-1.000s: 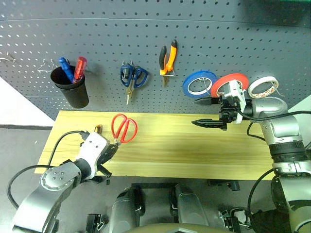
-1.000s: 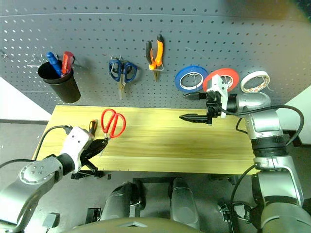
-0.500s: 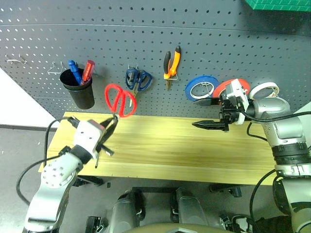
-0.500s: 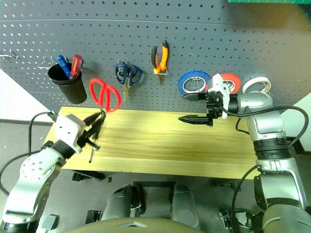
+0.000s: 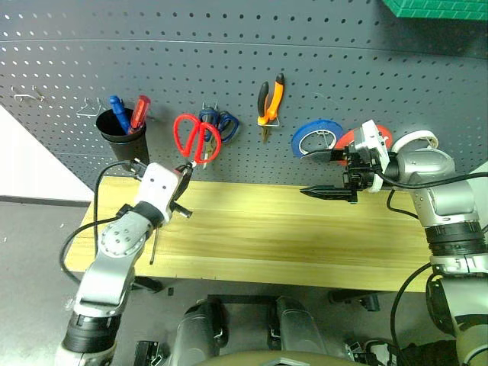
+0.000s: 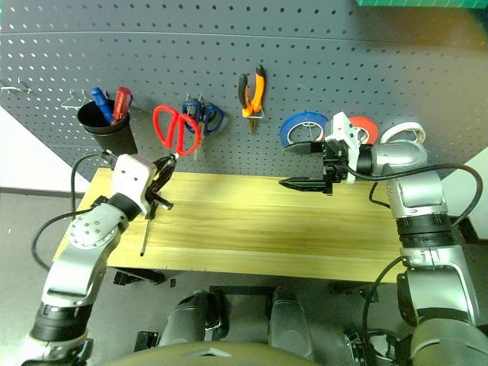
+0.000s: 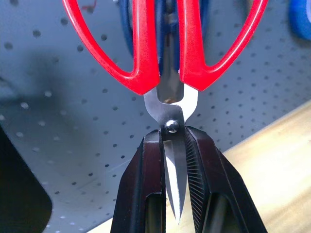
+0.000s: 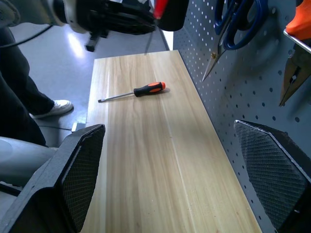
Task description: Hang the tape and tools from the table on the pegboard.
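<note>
The red loops (image 5: pixel 197 128) are upright and clear above my left gripper and face the blue scissors' hook (image 5: pixel 210 107), so I should keep going in until both loops hang there.
My left gripper (image 5: pixel 185 174) is shut on the blades of the red-looped scissors (image 5: pixel 196 137). It holds them upright against the dark pegboard (image 5: pixel 343 69), their loops over the blue scissors (image 5: pixel 223 122). In the left wrist view the fingers (image 7: pixel 146 165) clamp the blades just below the pivot (image 7: pixel 170 126). The orange-and-black pliers (image 5: pixel 268 103) hang on the board. The white tape (image 5: pixel 418 141) hangs at the far right. The small screwdriver (image 8: pixel 141 91) lies on the wooden table (image 5: pixel 305 236), near my left arm. My right gripper (image 5: pixel 324 174) hovers open over the table's right half.
A black cup (image 5: pixel 122 141) holding a blue and a red screwdriver hangs at the board's left. A blue roll (image 5: pixel 315 137) and a red roll (image 5: pixel 352 139) hang behind my right gripper. A person's shoe (image 8: pixel 53 108) stands on the floor beyond the table's left end.
My left gripper has risen from the table's front left up to the pegboard, carrying the red scissors to beside the blue ones. The right arm has kept still.
</note>
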